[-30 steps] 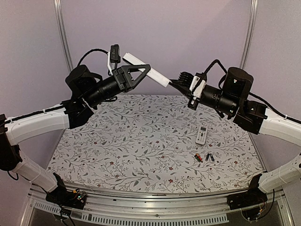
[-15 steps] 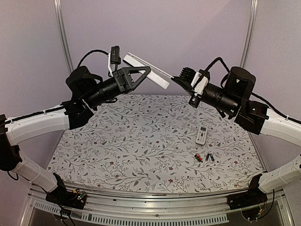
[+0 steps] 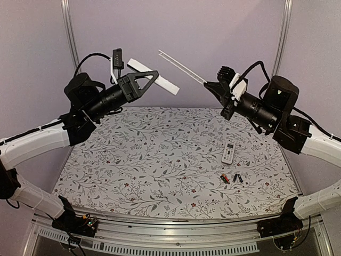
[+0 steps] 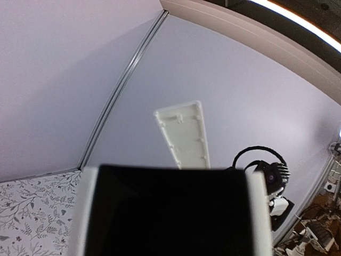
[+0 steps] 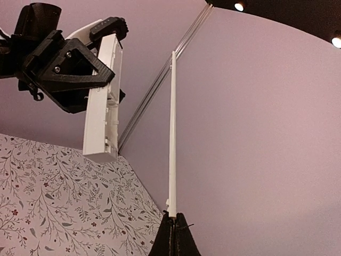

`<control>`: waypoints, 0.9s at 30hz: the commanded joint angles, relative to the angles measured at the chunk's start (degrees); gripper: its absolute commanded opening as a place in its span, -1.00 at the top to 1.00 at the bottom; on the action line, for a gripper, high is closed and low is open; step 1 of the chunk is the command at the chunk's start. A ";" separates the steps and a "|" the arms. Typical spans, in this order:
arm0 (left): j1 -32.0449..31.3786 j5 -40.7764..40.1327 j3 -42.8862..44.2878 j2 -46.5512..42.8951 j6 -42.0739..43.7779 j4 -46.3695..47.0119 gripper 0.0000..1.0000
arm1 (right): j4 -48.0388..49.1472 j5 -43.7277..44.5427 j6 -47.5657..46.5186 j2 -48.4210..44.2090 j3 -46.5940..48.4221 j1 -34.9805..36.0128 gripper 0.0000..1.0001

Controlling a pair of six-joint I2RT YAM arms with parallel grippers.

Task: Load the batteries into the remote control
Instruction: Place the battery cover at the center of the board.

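Observation:
My right gripper should now go down to the open tablecloth (image 3: 189,158) and let go of the cover there, because the white back cover (image 3: 181,66) is clear of the long remote.
High above the table, my left gripper (image 3: 149,78) is shut on a long white remote control (image 3: 167,84), whose black front (image 4: 184,136) faces the left wrist camera. My right gripper (image 3: 211,85) is shut on the end of the remote's thin white back cover (image 3: 181,66), held clear of the remote with a gap between them. In the right wrist view the cover (image 5: 172,133) stands edge-on above the closed jaws (image 5: 175,226), with the remote (image 5: 101,112) to its left. The batteries (image 3: 232,178), one red and two black, lie on the table at the right front.
A small white remote (image 3: 228,153) with a screen lies on the floral tablecloth (image 3: 149,160), just behind the batteries. Purple walls with metal corner posts (image 3: 69,37) close off the back.
The right gripper has drawn the thin cover off the long remote and carried it right and up. The left arm has swung left with the remote, opening a gap.

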 commanded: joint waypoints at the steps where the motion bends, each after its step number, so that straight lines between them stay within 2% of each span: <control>1: 0.78 -4.51 -1.30 -4.61 9.60 -5.06 1.00 | -7.03 1.49 18.99 1.04 2.72 -6.76 1.00; 5: 0.77 -7.47 -2.78 -7.89 13.57 -5.40 1.00 | -16.15 -4.63 41.87 6.42 2.82 -11.06 1.00; 9: 0.87 -8.97 -3.65 -9.09 13.98 -5.25 1.00 | -17.50 -13.63 60.29 13.46 0.02 -14.74 1.00; 12: 0.76 -8.37 -4.16 -9.03 13.13 -5.10 1.00 | -17.09 -19.03 70.36 17.39 -2.20 -16.62 1.00; 17: 0.78 -8.32 -4.76 -9.15 12.53 -4.68 1.00 | -16.54 -26.73 77.56 25.09 -4.29 -18.23 1.00; 27: 0.76 -8.43 -5.15 -9.48 13.34 -4.46 1.00 | -15.95 -35.30 79.85 34.89 -7.14 -20.71 1.00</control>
